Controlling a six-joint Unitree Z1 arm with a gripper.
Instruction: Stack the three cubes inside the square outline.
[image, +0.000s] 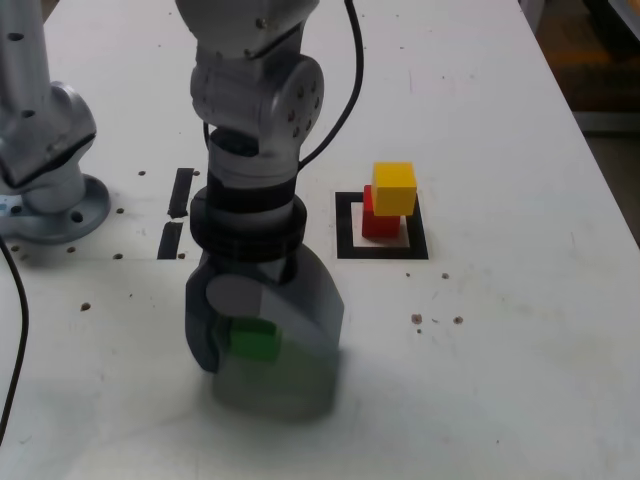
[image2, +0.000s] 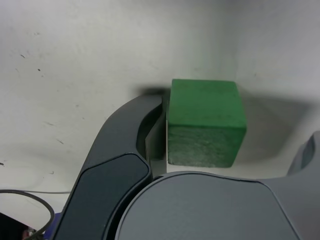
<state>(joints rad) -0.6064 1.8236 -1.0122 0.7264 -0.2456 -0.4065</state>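
The yellow cube sticks out only slightly past the red cube. The stack (image: 388, 202) should therefore stay up when I put the green cube on top.
The green cube (image: 252, 340) (image2: 205, 122) rests on the white table near the front, left of centre in the exterior view. My gripper (image: 262, 345) (image2: 235, 125) is lowered over it and stands open. One dark finger (image2: 145, 120) lies against one side of the cube, while the other finger (image2: 306, 155) is well apart from it. In the black square outline (image: 350, 228), to the exterior view's right, the yellow cube (image: 394, 188) sits on the red cube (image: 378, 220), a little off-centre.
Two short black bar marks (image: 180, 192) lie left of my arm. My arm's grey base (image: 50, 150) stands at the exterior view's left. A black cable (image: 352, 70) hangs over the table's back. The table edge (image: 590, 150) runs along the right.
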